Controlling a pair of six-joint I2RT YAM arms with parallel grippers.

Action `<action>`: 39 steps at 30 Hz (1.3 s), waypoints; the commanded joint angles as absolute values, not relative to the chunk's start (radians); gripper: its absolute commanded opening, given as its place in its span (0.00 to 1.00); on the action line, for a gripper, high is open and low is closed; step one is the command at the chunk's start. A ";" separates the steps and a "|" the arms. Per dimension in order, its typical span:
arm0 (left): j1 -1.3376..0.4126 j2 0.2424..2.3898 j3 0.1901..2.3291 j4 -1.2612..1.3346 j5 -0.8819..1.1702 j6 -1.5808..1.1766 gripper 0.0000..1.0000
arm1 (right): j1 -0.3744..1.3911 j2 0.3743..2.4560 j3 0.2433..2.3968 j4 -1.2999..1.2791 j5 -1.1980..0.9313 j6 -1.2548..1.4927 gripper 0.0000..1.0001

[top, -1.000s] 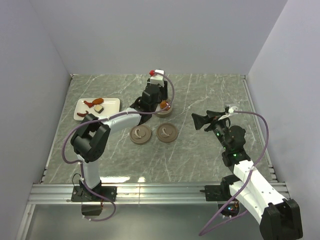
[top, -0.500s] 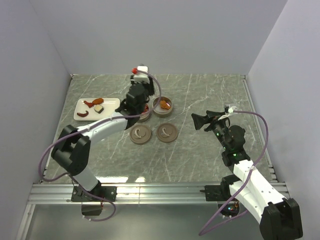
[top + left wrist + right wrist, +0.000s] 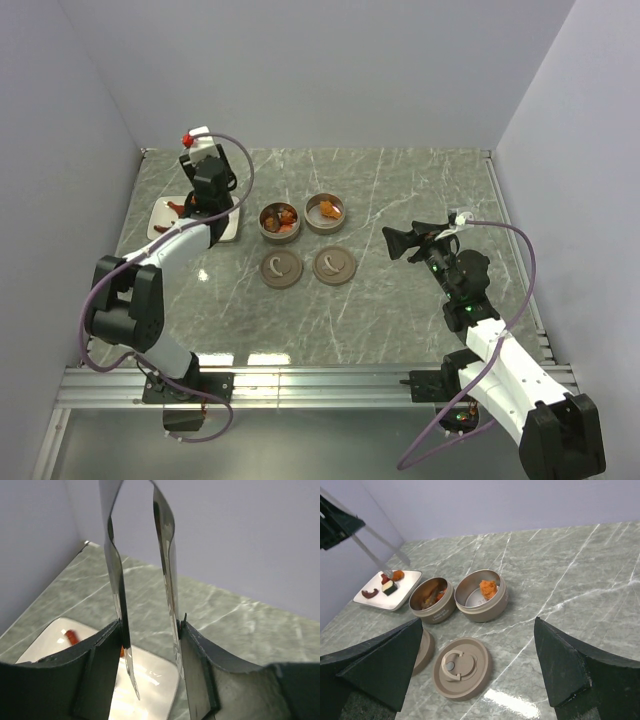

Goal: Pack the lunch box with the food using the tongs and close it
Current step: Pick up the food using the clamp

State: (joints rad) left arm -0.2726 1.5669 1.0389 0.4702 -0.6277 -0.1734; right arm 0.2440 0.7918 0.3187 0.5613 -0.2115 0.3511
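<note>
The tongs' blades (image 3: 131,672) are open and empty near the dark-and-white piece (image 3: 389,587), so my left gripper should go on bringing them closer until they straddle it before it closes.
My left gripper (image 3: 203,196) holds the metal tongs (image 3: 168,582), whose two blades stand apart with nothing between them. Their tips hang just over the white plate (image 3: 152,682), close to the food (image 3: 388,586): an orange piece, a red one, a dark-and-white one and a curved red-brown strip. The lunch box is two open round tins: the left tin (image 3: 279,221) holds red-brown and orange pieces, the right tin (image 3: 326,212) one orange piece. Both lids (image 3: 334,265) lie in front of them. My right gripper (image 3: 400,243) is open and empty, right of the tins.
The plate (image 3: 160,229) lies at the table's back left, near the left wall. The second lid (image 3: 281,267) rests beside the first on the marble top. A metal rail (image 3: 320,380) runs along the near edge.
My left arm has swung left with the tongs, from over the tins to over the plate. The right arm has not moved.
</note>
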 commanded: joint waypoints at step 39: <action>-0.026 1.591 0.928 0.514 -0.604 -0.348 0.51 | 0.239 0.796 0.311 0.601 -0.232 0.359 0.99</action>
